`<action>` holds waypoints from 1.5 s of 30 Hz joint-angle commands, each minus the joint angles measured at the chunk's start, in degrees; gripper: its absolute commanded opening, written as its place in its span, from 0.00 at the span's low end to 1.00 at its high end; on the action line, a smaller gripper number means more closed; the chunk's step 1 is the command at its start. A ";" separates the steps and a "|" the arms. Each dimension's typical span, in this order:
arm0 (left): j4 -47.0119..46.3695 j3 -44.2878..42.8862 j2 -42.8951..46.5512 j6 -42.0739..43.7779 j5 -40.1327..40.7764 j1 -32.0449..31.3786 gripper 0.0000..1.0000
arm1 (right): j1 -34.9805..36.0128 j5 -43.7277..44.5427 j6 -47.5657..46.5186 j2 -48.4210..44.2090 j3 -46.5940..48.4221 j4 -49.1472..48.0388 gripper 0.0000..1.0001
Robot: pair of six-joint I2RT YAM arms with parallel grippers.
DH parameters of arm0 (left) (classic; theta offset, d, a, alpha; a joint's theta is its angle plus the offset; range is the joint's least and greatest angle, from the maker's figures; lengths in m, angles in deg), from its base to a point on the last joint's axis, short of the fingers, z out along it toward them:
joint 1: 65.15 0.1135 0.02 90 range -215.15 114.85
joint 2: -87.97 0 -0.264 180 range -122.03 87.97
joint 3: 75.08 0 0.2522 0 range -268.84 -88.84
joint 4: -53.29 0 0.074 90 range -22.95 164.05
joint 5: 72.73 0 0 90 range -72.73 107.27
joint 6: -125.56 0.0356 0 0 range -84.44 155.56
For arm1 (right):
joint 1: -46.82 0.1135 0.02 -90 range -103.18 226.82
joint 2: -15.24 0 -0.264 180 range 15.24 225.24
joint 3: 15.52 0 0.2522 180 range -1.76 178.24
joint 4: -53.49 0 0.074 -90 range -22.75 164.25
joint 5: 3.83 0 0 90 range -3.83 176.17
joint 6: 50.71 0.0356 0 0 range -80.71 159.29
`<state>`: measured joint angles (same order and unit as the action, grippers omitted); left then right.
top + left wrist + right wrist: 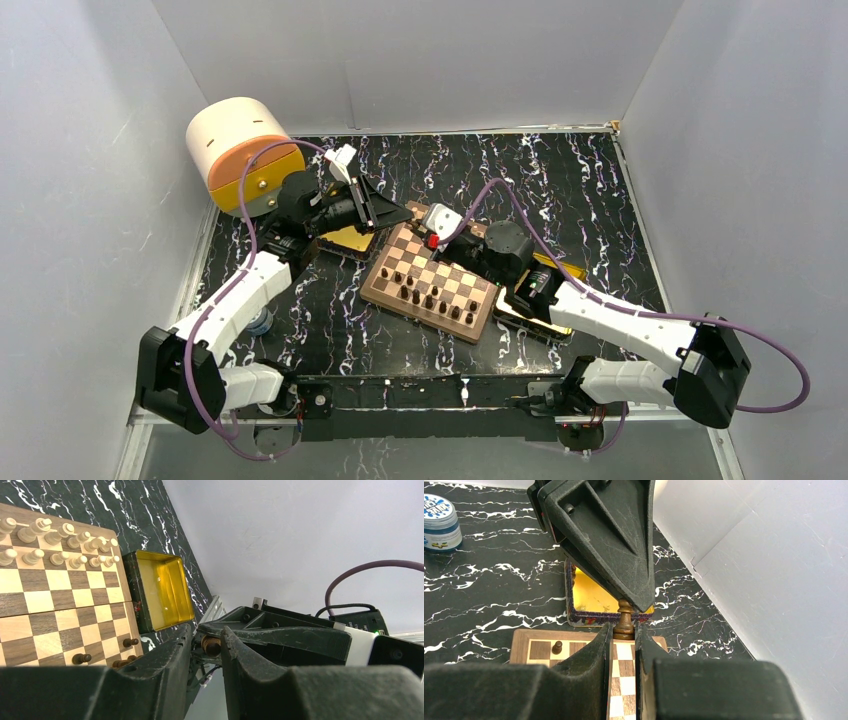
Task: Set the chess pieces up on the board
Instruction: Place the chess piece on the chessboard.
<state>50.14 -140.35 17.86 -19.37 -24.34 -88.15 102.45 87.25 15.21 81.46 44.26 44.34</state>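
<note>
The dark brown piece is in my right gripper, held by its base [624,631], so next my left gripper grabs its top [625,605] and sets the piece upright on the board's near rows.
The board [385,288] lies angled mid-table, with dark pieces [432,297] on its near rows. The left wrist view shows the board [50,595] with light pieces [60,532] in two rows. My right gripper [624,630] is shut on the base of a dark brown piece [625,620] above the board's [624,665] far corner. My left gripper [208,630] meets it there. The piece's top [211,645] sits between the left fingertips, against one finger with a thin gap to the other. The two grippers touch tips in the top view [410,213].
A gold tray [350,240] lies beyond the board's far-left edge, with dark pieces at one side inside it. A second gold tray [528,312] lies under my right arm. A cream and orange cylinder [240,150] stands far left. A blue-lidded jar [440,522] sits left of the board.
</note>
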 commanded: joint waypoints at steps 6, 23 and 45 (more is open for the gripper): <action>1.70 -3.37 -0.03 1.65 -4.69 -0.16 0.26 | 0.28 0.15 1.05 -1.30 0.47 -4.30 0.00; 7.82 -5.71 0.04 9.46 -3.12 -0.24 0.00 | 0.31 1.32 3.46 -0.93 0.41 -2.07 0.28; 25.08 -11.00 -7.23 42.56 33.81 -15.56 0.00 | 0.21 23.86 40.29 -15.58 -1.31 35.90 0.99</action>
<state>73.48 -150.14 11.78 16.23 -0.36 -99.54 102.50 102.75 47.76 65.13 39.50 70.39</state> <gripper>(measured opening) 0.116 0.985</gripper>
